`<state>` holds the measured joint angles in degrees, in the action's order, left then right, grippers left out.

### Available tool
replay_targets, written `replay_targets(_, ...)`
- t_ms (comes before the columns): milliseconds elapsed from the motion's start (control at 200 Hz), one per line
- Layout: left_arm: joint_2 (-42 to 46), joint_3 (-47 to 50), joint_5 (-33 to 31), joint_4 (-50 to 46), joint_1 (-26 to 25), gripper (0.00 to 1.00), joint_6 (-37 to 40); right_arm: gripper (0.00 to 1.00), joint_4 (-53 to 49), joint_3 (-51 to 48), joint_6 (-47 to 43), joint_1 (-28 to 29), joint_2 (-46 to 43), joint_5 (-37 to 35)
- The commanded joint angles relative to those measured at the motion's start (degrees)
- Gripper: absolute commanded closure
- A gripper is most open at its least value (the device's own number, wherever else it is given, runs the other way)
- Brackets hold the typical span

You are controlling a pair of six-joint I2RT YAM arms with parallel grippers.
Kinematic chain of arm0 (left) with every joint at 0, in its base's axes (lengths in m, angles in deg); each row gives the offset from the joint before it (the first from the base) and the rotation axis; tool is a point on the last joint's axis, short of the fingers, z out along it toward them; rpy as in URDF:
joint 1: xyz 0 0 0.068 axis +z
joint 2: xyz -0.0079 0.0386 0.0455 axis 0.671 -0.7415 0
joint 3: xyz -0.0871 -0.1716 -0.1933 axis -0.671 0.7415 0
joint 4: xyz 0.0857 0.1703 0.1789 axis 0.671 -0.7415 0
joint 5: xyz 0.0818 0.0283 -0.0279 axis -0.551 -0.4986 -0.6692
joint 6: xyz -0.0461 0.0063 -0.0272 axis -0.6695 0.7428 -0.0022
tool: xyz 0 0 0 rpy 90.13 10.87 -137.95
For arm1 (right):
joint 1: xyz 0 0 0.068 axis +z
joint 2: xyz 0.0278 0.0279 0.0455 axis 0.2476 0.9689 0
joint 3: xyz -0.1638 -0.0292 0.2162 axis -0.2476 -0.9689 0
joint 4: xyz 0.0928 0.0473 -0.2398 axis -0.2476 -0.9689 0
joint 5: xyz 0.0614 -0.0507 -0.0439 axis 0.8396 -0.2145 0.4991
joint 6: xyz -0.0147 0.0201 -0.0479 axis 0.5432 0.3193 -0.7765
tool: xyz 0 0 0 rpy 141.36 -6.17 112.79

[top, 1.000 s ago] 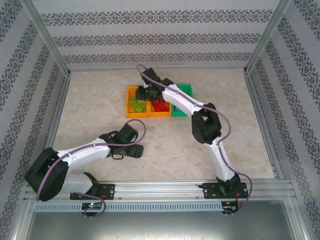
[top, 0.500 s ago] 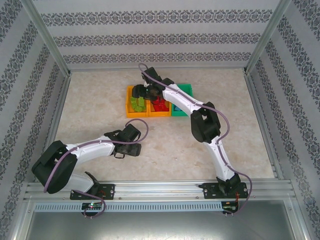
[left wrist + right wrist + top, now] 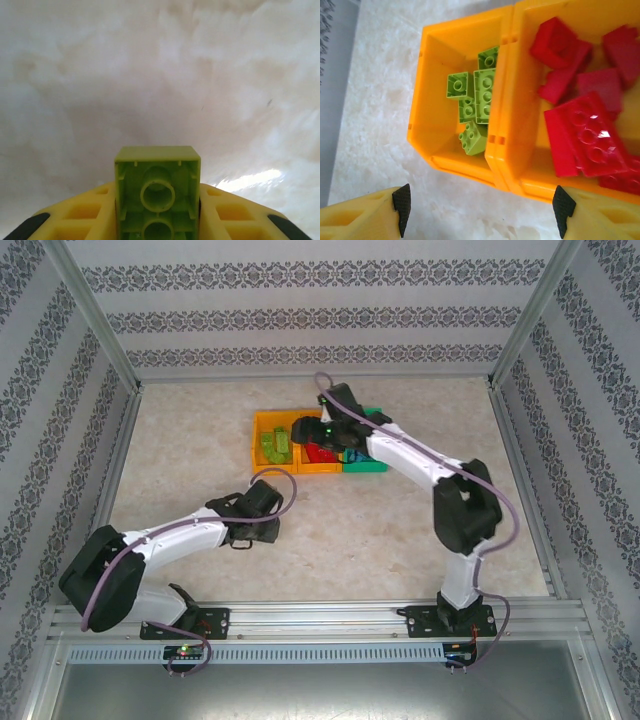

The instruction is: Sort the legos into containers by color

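Observation:
I should move my empty right gripper away first, because it is hanging over the orange bins (image 3: 298, 450), and then my left gripper should bring its lego to the lime green legos (image 3: 275, 445).
My left gripper (image 3: 158, 220) is shut on a lime green lego (image 3: 157, 187), its hollow underside facing the camera, just above the pale table. From above, the left gripper (image 3: 268, 504) sits below the containers. My right gripper (image 3: 482, 212) is open with nothing between its fingers, hovering over the front edge of the two orange bins. The left orange bin (image 3: 427, 100) holds several lime green legos (image 3: 477, 100). The middle orange bin (image 3: 530, 150) holds several red legos (image 3: 585, 135). From above, the right gripper (image 3: 303, 430) hangs over those bins, and its arm covers most of the green bin (image 3: 372, 464).
Metal frame posts and patterned walls enclose the marble-look table (image 3: 200, 440). The right arm's elbow (image 3: 465, 510) stands right of centre. Open tabletop lies left of the bins and between the two arms.
The left gripper has shut on a lime green lego and shifted slightly up. The right gripper has opened over the orange bins, and its arm has swung to the right.

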<state>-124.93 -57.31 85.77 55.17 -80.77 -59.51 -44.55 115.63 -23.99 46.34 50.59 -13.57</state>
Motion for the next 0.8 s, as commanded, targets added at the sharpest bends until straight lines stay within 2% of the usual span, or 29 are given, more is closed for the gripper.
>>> replay_targets(0,0.7,-5.7,-4.9,-3.1,0.2,0.67,0.2,0.22,5.5,-8.6,-3.0,-0.6,-6.5,-0.9)
replay_targets(260,-9.2,-22.3,-6.5,-2.8,8.2,0.68,4.1,0.15,11.6,-28.3,-9.6,-0.5,-20.1,-6.9)
replay_targets(485,-22.9,-37.8,-4.8,-2.7,13.0,0.67,7.7,0.09,12.3,-36.0,-12.1,-0.6,-26.6,-10.1)
replay_targets(624,-31.2,-46.7,-4.7,-5.2,14.9,0.61,9.3,0.06,12.5,-38.5,-14.0,-1.0,-29.1,-12.8)
replay_targets(759,-35.1,-51.6,-5.0,-5.9,16.0,0.5,9.7,0.02,12.6,-40.2,-16.7,-1.8,-31.5,-15.1)
replay_targets(794,-35.6,-52.6,-5.4,-6.3,16.2,0.44,9.6,0.02,12.6,-40.6,-17.4,-2.1,-32.1,-15.7)
